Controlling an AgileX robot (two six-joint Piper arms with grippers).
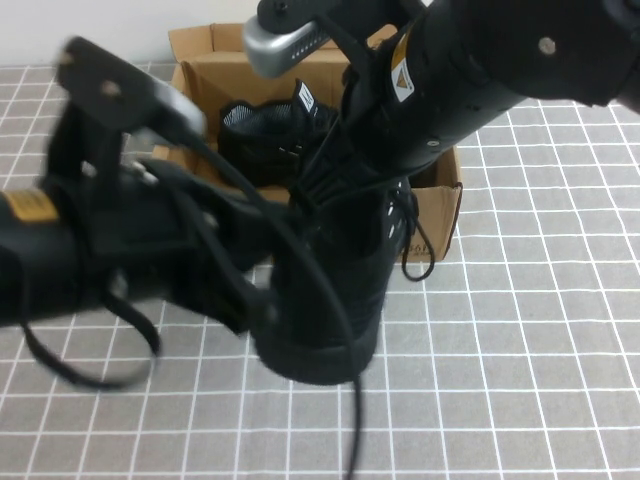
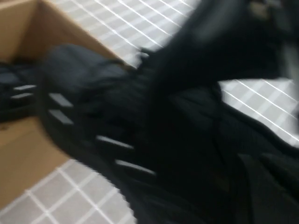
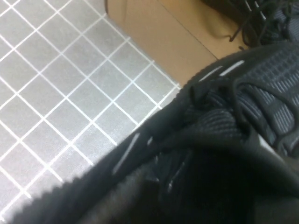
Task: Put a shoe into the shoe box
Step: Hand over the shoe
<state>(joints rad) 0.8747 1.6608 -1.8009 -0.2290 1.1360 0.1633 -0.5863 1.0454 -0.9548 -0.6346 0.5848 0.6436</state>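
My right gripper is holding the shoe, which hangs outside the box's front side point(image 1: 428, 222). Next, my left gripper grips the shoe's side point(image 1: 305, 325) before my right gripper opens and moves away.
A black laced shoe point(image 1: 325, 300) is held with its toe towards the open cardboard shoe box point(image 1: 440, 205), and it looks raised off the table. A second black shoe point(image 1: 265, 135) lies inside the box. My left gripper point(image 1: 255, 295) presses against the shoe's left side. My right gripper point(image 1: 345, 175) reaches down into the shoe's top by the laces. Both are hidden by the arms and the shoe. The shoe fills the left wrist view point(image 2: 117, 116), blurred, and the right wrist view point(image 3: 261, 98); the box point(image 3: 154, 32) lies just beyond it.
The table is covered by a grey cloth with a white grid point(image 1: 520, 380). The box's front wall stands right behind the held shoe; its side also shows in the left wrist view point(image 2: 23, 154). A loose lace point(image 1: 420, 265) hangs by the box's front corner.
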